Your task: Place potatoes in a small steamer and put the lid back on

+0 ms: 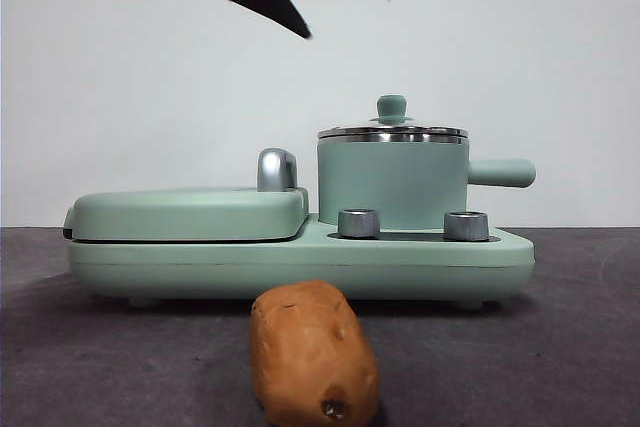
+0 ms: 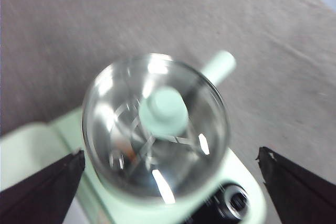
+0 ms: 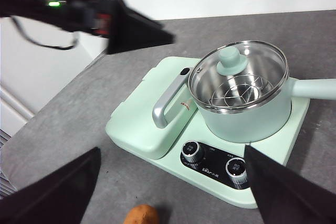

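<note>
I expect the orange-brown potato (image 1: 314, 355) to lie fully below the steamer's rim when lowered in, because the steamer's inside (image 3: 239, 88) looks wide and empty through the glass lid.
The orange-brown potato (image 1: 315, 352) lies on the table in front of the appliance; its end shows in the right wrist view (image 3: 142, 215). The mint-green steamer (image 1: 392, 182) stands on the appliance's right side, closed by the glass lid (image 1: 392, 132) with its green knob. My left gripper (image 1: 345, 14) is open and empty, high above the lid (image 2: 155, 127), apart from it. The steamer (image 3: 244, 108) and lid (image 3: 239, 74) also show in the right wrist view. My right gripper (image 3: 171, 149) is open and empty, back above the potato side of the table.
The flat green griddle (image 1: 190, 212) with a chrome handle (image 1: 276, 169) sits left of the pot on the same base (image 1: 300, 257). Two steel knobs (image 1: 358, 223) face the front. The pot's side handle (image 1: 500, 172) points right. The left arm (image 3: 79, 9) shows in the right wrist view.
</note>
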You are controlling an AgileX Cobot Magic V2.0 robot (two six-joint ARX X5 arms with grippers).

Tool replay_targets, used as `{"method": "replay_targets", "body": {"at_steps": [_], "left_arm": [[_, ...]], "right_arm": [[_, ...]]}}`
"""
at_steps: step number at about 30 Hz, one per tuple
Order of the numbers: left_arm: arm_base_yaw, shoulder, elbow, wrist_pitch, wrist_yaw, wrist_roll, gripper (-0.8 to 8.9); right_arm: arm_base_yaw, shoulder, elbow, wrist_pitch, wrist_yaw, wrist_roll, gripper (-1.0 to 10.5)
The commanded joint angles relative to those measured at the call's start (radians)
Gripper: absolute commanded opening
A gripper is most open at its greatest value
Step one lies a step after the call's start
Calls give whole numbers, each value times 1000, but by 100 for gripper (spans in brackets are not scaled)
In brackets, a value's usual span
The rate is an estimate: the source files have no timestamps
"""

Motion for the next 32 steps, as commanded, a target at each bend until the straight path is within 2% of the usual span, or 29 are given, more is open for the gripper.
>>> {"method": "replay_targets", "body": {"at_steps": [1,6,11,15,23,32], "left_arm": [[-27,89,89,29,-43,53,521],[-45,198,123,116,-43,39,521],[-58,255,123,119,-43,10,488],[-64,259,123,123,-47,18,486],[-64,261,123,123,-80,18,337],[-68,266,123,120,-80,18,337]], "right_arm": [[3,4,15,7,1,-9,435],[3,4,15,8,1,-9,435],[3,4,15,7,1,-9,435],[3,4,15,7,1,-8,435],[3,4,15,-11,1,-8,435],[3,4,15,-21,-6,-7,435]]}}
